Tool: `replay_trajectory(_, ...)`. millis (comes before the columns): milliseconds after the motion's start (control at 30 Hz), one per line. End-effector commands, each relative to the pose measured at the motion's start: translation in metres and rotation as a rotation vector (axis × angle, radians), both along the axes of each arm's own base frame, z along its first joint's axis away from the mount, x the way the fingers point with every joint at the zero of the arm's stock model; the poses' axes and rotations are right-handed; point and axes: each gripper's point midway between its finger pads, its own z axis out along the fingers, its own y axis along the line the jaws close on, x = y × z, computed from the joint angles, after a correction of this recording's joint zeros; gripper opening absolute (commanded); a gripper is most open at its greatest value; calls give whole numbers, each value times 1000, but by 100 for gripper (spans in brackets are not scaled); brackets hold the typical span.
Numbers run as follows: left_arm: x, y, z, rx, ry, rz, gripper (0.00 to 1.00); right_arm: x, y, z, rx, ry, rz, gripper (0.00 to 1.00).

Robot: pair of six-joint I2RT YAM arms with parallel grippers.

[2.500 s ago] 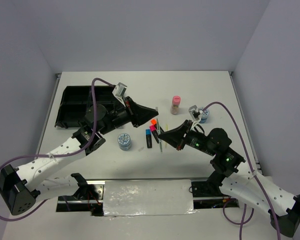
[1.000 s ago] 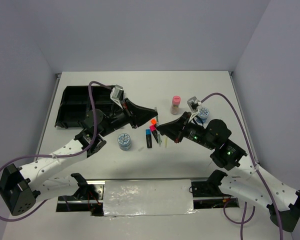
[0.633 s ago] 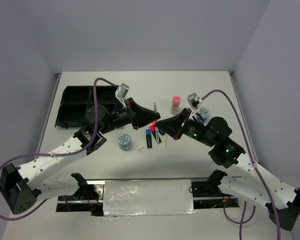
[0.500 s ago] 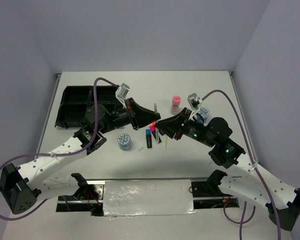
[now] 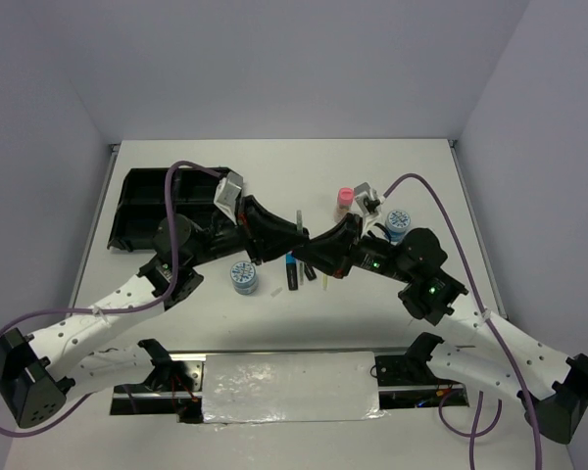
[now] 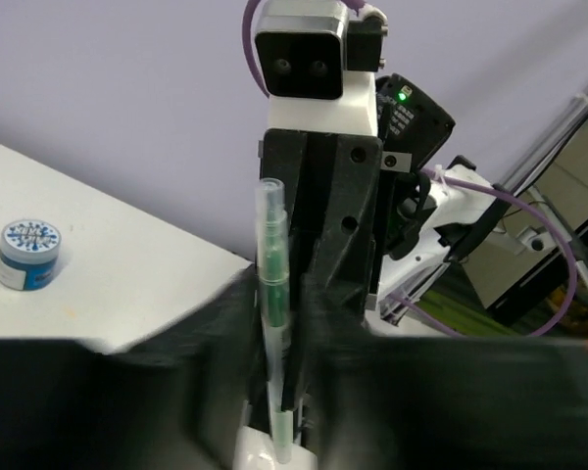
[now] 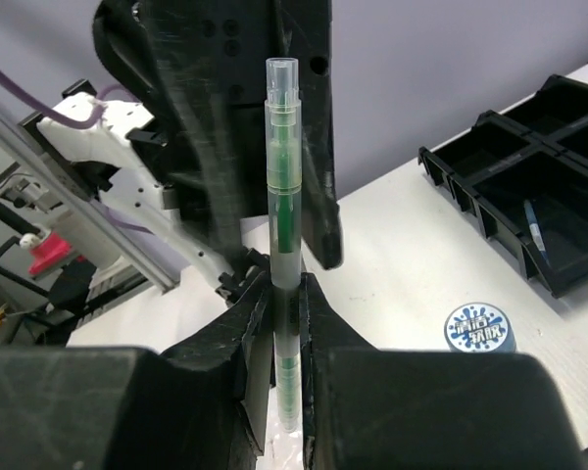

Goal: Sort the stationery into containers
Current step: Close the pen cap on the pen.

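Note:
Next, I take the pen's upper part (image 7: 283, 147) with my left gripper and carry the pen to the black tray, because my right gripper is holding the green pen by its lower part (image 7: 287, 377), far from that tray.
A thin clear pen with a green core (image 5: 299, 220) stands upright in the air between both grippers above the table's middle. My right gripper (image 5: 315, 247) is shut on its lower part; the right wrist view shows the pen (image 7: 284, 196) clamped between the fingers (image 7: 285, 294). My left gripper (image 5: 290, 241) faces it from the other side. In the left wrist view the pen (image 6: 272, 284) sits between that gripper's jaws (image 6: 274, 304), which are blurred and close against it. The black tray (image 5: 142, 211) lies at the far left.
Under the grippers lie a blue-capped marker (image 5: 291, 270) and a yellow-green pen (image 5: 328, 277). One round tin (image 5: 243, 277) sits left of them, another (image 5: 399, 223) at the right by the pink-capped bottle (image 5: 345, 199). The tray (image 7: 529, 186) holds a thin pen (image 7: 534, 227).
My left gripper stayed by the upright pen near the middle. My right gripper rose a little and kept hold of the pen's lower part. Both grippers are still at the pen.

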Motion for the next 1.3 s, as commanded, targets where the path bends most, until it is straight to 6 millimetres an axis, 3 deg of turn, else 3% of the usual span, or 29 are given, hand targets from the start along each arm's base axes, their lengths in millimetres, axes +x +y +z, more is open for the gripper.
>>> replay_trajectory(0, -5, 7, 25, -24, -89, 36, 44, 0, 1, 18, 46, -44, 10, 0)
replay_trajectory(67, 0, 9, 32, -16, -89, 72, 59, 1, 0, 15, 33, -49, 2, 0)
replay_trajectory(100, 7, 10, 26, 16, -64, 106, 74, 1, 0, 8, 19, -51, -3, 0)
replay_trajectory(267, 23, 17, 40, 40, -37, 212, 74, -2, -4, 0, 2, -61, -9, 0)
replay_trajectory(467, 27, 18, 48, 34, -26, 229, 61, -5, -5, -1, -16, -64, 4, 0)
replay_trajectory(767, 17, 6, 34, 43, -6, 126, 50, 0, -5, 4, -23, -56, -21, 0)
replay_trajectory(833, 14, 3, 31, 42, -2, 99, 38, 2, -5, 5, -21, -51, -29, 0)
replay_trajectory(967, 13, 2, 19, 56, 24, 83, 0, 7, -4, 8, -19, -42, -49, 0)
replay_trajectory(1067, 8, -2, 9, 70, 40, 44, 0, 11, -5, 21, -9, -58, -73, 0)
replay_trajectory(1133, 4, -5, -1, 72, 67, 15, 0, 14, -6, 43, 9, -94, -89, 0)
replay_trajectory(1167, 2, -9, -10, 81, 80, 0, 0, 17, -6, 49, 4, -99, -102, 0)
replay_trajectory(1200, 0, -12, -26, 95, 97, -12, 0, 21, -10, 77, 36, -143, -139, 0)
replay_trajectory(1267, -7, -18, -54, 127, 144, -37, 0, 33, -8, 95, 34, -158, -173, 0)
